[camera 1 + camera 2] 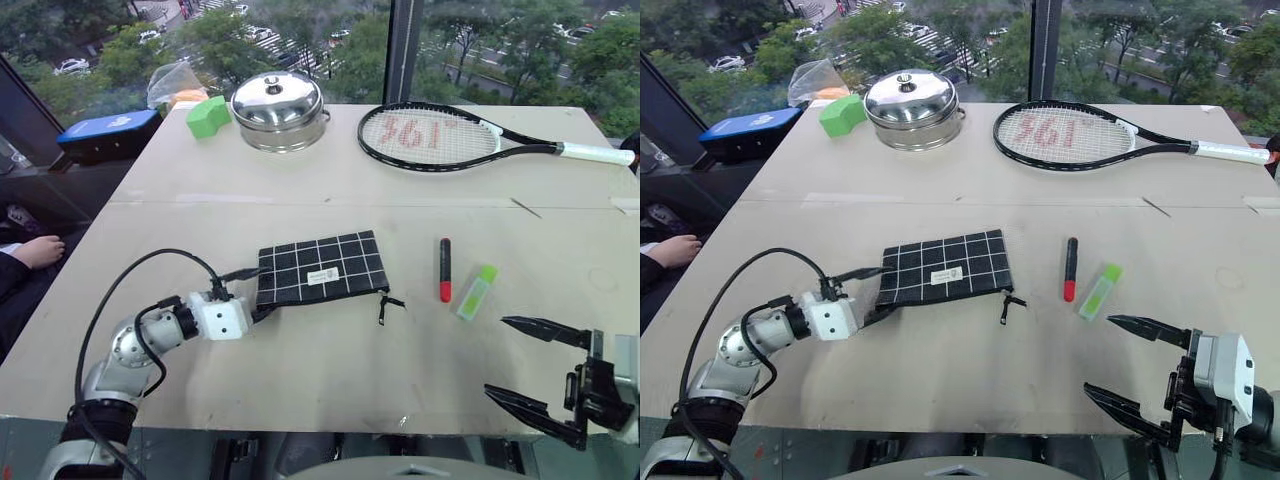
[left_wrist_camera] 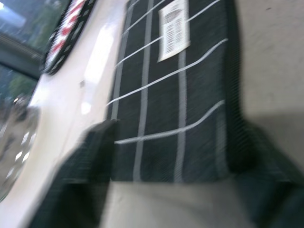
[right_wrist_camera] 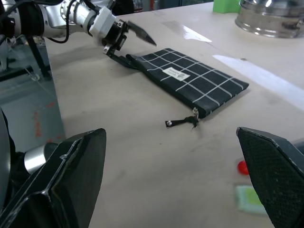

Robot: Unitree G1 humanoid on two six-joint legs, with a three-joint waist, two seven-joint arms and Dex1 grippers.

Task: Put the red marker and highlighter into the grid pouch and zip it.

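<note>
Next, my right gripper pulls that cord (image 1: 387, 305) along the zipper first, because the grid pouch (image 1: 322, 268) is shut and its zipper pull cord is far from my left gripper.
The grid pouch (image 1: 320, 268) lies flat at the middle of the table, white label up, its zipper pull cord (image 1: 385, 303) trailing off the near right corner. My left gripper (image 1: 255, 290) is at the pouch's left short end, open, with one black finger on each side of that end. The red marker (image 1: 445, 270) lies right of the pouch, red end toward me. Just right of the marker lies the highlighter (image 1: 477, 291). My right gripper (image 1: 1100, 355) hovers open near the front right edge, short of both pens, with nothing between its fingers.
A steel lidded pot (image 1: 278, 108), a green foam block (image 1: 208, 116) and a tennis racket (image 1: 430, 137) lie along the far side. A blue box (image 1: 108, 135) sits off the far left corner. A person's hand (image 1: 40, 250) shows beyond the left edge.
</note>
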